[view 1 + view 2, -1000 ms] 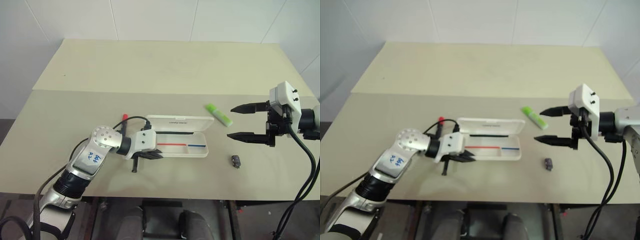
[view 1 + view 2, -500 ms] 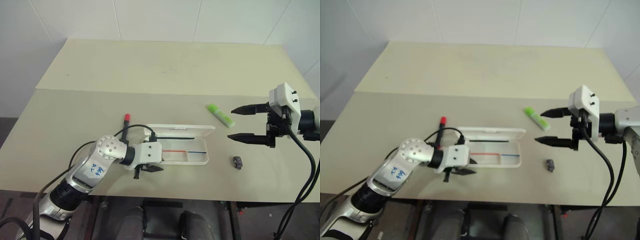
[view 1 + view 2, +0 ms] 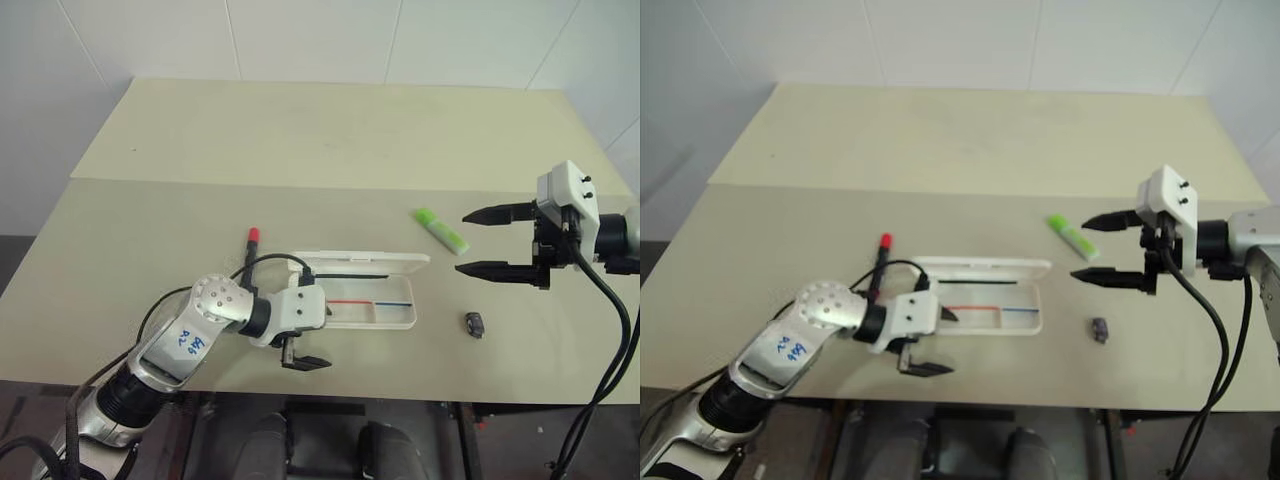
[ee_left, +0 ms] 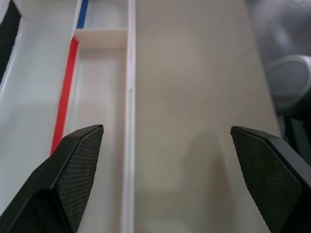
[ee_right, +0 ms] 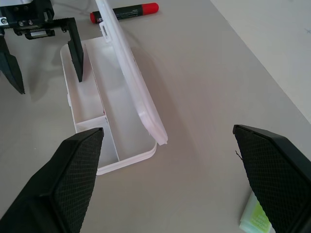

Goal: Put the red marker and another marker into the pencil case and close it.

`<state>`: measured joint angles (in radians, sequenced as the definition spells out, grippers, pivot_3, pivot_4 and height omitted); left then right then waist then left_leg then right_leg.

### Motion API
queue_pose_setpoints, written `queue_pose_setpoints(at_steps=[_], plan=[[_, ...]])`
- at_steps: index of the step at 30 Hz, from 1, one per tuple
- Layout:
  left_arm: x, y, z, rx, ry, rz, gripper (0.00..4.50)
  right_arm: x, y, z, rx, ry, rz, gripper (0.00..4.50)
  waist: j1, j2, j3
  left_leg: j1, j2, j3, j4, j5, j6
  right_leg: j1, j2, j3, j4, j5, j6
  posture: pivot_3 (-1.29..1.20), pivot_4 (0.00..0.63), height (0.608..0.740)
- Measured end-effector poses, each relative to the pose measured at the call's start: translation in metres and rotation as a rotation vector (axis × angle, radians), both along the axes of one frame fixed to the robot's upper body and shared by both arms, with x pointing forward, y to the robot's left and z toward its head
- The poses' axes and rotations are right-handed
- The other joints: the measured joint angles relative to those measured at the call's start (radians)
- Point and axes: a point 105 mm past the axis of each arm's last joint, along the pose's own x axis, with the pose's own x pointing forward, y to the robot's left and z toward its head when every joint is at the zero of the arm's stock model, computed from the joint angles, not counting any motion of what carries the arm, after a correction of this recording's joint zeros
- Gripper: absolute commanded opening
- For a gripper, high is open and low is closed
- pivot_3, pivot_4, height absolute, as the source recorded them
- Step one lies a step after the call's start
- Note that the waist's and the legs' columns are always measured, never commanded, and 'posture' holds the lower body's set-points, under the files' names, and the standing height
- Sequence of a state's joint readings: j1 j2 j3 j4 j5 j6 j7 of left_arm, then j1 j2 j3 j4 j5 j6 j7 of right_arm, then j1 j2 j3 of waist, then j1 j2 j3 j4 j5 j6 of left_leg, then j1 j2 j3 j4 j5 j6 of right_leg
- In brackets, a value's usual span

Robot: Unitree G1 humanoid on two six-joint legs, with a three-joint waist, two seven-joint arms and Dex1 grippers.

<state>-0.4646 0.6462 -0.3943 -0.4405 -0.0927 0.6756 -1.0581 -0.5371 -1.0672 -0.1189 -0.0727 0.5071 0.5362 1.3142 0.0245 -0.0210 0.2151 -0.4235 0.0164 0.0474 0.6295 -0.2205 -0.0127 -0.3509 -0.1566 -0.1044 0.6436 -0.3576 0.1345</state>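
The red stripe (image 3: 350, 302) tops a divider beside a long empty slot, so the red marker (image 3: 251, 257) will lie flat there when I lower it in.
The white pencil case (image 3: 385, 312) lies open near the table's front edge, its lid (image 3: 362, 263) raised along the far side and red and blue stripes in the tray. The red marker (image 3: 251, 247) rests on the table just left of the case. The green highlighter (image 3: 440, 229) lies to the case's upper right. My left gripper (image 3: 312, 338) is open at the case's near left corner, one finger (image 4: 73, 170) over the tray and the other over the bare table. My right gripper (image 3: 462, 244) hovers open and empty to the right of the highlighter.
A small dark grey lump (image 3: 474, 323) lies on the table right of the case, below the right gripper. The beige table (image 3: 320, 140) stretches far back to a white wall. The table's front edge runs just below the left gripper.
The left gripper went from shut at the case's near left corner to fully open and drew back slightly. The right gripper held still. The camera shifted early on.
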Motion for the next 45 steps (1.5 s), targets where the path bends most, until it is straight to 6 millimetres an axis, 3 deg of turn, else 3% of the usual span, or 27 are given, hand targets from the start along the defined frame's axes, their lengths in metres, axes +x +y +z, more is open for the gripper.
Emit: queue_pose_setpoints(at_steps=[10,17,20,26,29,33,37,40,45], plan=[[-0.001,0.009,0.011,0.003,-0.043,0.04,4.48,0.007,0.001,0.0,-0.013,-0.006,0.018,4.5,0.0,0.0,0.0,0.0,0.0,0.0,0.0,0.0,0.0,0.0,0.0,0.0,0.0,0.0,0.0,0.0,0.15,0.74],[-0.008,0.025,0.022,0.003,-0.077,0.099,4.48,0.01,0.004,0.0,-0.018,0.001,0.043,4.5,-0.002,0.0,0.0,0.0,0.001,0.0,0.0,0.0,-0.001,0.0,0.001,0.0,0.0,0.0,0.0,0.0,0.15,0.74],[-0.012,0.037,0.037,-0.022,-0.093,0.12,4.48,0.013,0.003,0.002,-0.015,-0.003,0.039,4.5,-0.003,0.0,0.0,0.0,0.001,0.0,0.0,-0.001,-0.001,0.0,0.001,0.0,0.0,0.0,0.0,0.0,0.15,0.74],[-0.048,0.08,0.102,-0.184,-0.109,0.085,4.48,0.018,0.002,0.002,-0.027,0.001,0.05,4.5,-0.015,0.0,0.0,0.0,0.003,0.0,0.0,-0.001,-0.002,-0.001,0.003,0.0,-0.001,0.0,-0.001,0.0,0.15,0.74],[-0.057,0.101,0.116,-0.238,-0.112,0.138,4.48,0.018,0.005,0.004,-0.03,-0.007,0.068,4.5,-0.02,0.0,0.0,0.001,0.003,0.0,0.0,-0.001,-0.002,0.0,0.003,0.0,-0.001,0.0,-0.001,0.0,0.15,0.74],[-0.037,0.146,0.143,-0.393,-0.218,0.387,4.48,0.021,0.0,0.002,-0.029,0.002,0.053,4.5,-0.021,0.0,0.0,0.001,0.004,0.0,0.0,-0.002,-0.002,-0.001,0.004,0.001,-0.001,0.0,-0.001,0.0,0.15,0.74],[0.011,0.176,0.172,-0.581,-0.388,0.718,4.48,0.023,0.003,0.005,-0.032,-0.013,0.06,4.5,-0.017,-0.001,0.0,0.001,0.004,0.0,0.0,-0.002,-0.003,0.0,0.004,0.001,0.001,0.0,-0.001,0.0,0.15,0.74],[0.044,0.186,0.155,-0.582,-0.38,0.925,4.48,0.023,0.003,0.006,-0.036,-0.021,0.062,4.5,-0.02,-0.001,0.0,0.0,0.004,0.001,-0.001,-0.003,-0.003,0.0,0.004,0.001,0.001,0.001,-0.001,0.0,0.15,0.74],[0.076,0.158,0.112,-0.564,-0.206,1.056,4.48,0.023,0.004,0.006,-0.037,-0.022,0.065,4.5,-0.019,-0.003,0.001,-0.001,0.005,0.001,0.0,-0.003,-0.003,-0.001,0.005,0.001,0.002,0.001,-0.001,0.0,0.15,0.74]])
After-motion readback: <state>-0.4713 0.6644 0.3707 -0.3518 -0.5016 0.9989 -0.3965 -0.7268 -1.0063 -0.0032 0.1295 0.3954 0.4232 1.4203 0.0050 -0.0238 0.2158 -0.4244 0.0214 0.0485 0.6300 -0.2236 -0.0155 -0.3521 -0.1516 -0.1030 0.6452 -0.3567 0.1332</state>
